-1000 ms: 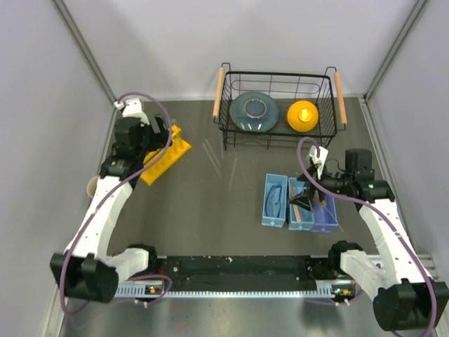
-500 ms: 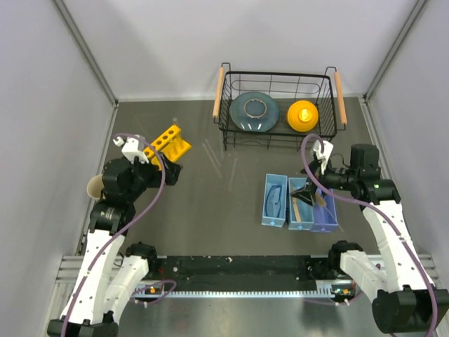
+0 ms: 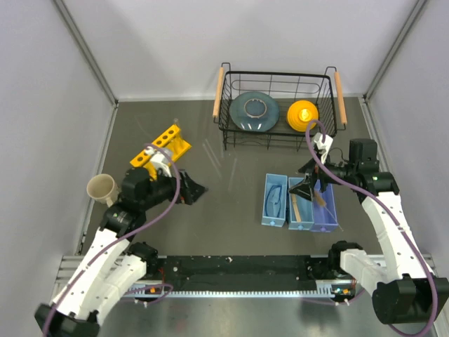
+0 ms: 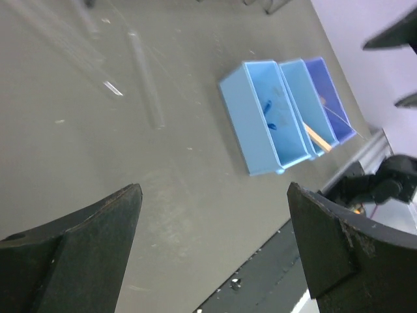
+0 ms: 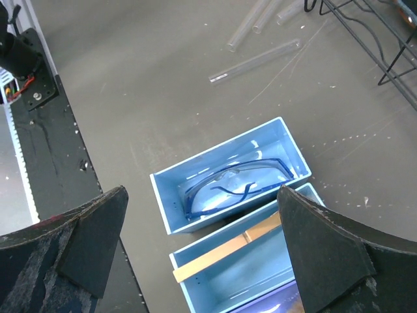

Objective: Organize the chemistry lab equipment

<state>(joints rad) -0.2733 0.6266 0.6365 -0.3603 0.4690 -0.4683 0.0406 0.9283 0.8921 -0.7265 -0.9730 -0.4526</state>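
Note:
My left gripper keeps moving until its open fingers are on both sides of the tube's near end [image 4: 158,121], and then closes, because the glass tube [image 4: 148,78] nearest the bins lies apart from its neighbours.
The yellow rack [image 3: 163,145] rests on the table at the far left, its holes facing up. My left gripper [image 3: 193,191] [image 4: 214,195] hangs open and empty over bare table, to the right of the rack. Thin clear glass tubes [image 3: 214,151] [image 4: 146,78] [image 5: 255,60] lie loose in front of the basket. The blue-rimmed safety glasses [image 5: 234,186] [image 3: 273,203] lie in the left light-blue bin [image 3: 274,181]. The tan wooden clamp [image 5: 225,251] [image 3: 300,209] lies in the middle bin [image 3: 302,225]. My right gripper [image 3: 306,184] [image 5: 202,195] is open and empty above these bins.
A third, purple bin [image 3: 325,217] sits to the right of the other two. A black wire basket [image 3: 279,73] at the back holds a grey-blue plate [image 3: 254,111] and a yellow object [image 3: 303,116]. A beige cup [image 3: 100,187] stands at the left edge. A dark rail [image 3: 231,270] runs along the near edge.
My left gripper has come away from the yellow rack and swung right and nearer, toward the table's middle. The rack now shows its holes. The right gripper shifted slightly over the bins.

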